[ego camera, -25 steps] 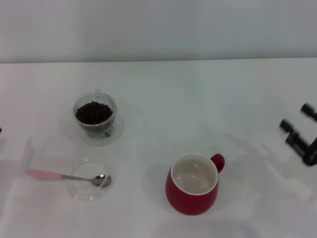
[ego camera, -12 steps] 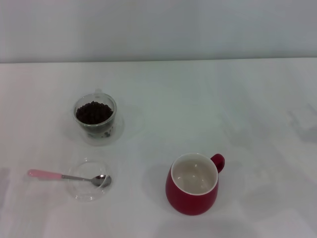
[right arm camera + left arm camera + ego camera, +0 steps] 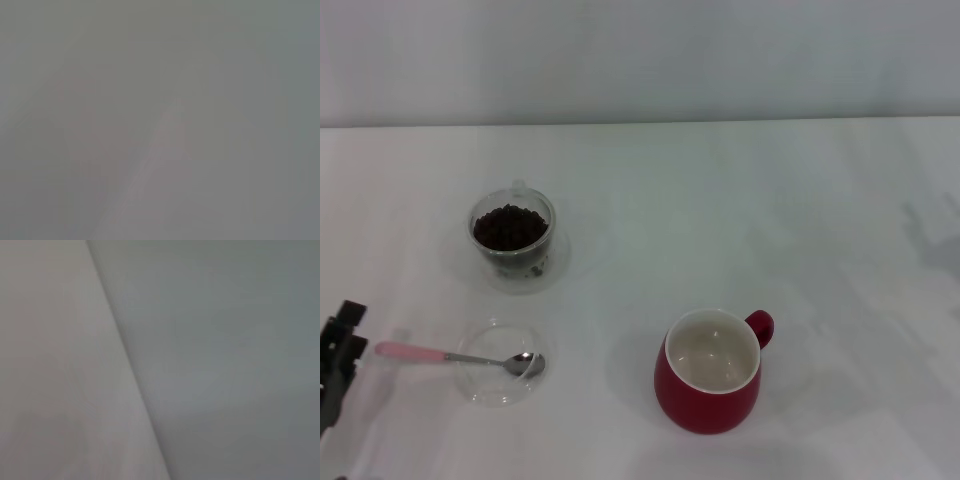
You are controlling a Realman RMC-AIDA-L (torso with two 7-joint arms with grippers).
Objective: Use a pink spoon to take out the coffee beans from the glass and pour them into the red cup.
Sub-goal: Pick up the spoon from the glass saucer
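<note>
The pink spoon's metal bowl [image 3: 526, 364] is only resting across the flat clear saucer [image 3: 498, 384]. The saucer will therefore move a little but stay behind when I pick up the spoon.
The pink spoon [image 3: 440, 355] lies flat at the front left of the white table, its handle pointing left and its metal bowl resting on a flat clear saucer [image 3: 500, 378]. The glass [image 3: 514, 238] stands behind it, filled with the coffee beans [image 3: 508, 226]. The red cup [image 3: 710, 372] stands upright at front centre, empty, its handle to the right. My left gripper [image 3: 342, 345] shows at the left edge, just left of the spoon's handle and apart from it. My right gripper is out of view. Both wrist views show only blurred grey surface.
The white table [image 3: 720, 220] runs back to a grey wall [image 3: 640, 60]. A faint shadow lies on the table at the far right [image 3: 930, 235].
My right gripper, at the right edge one second ago, has left the view. My left gripper has come in at the left edge beside the spoon's handle. The objects have not moved.
</note>
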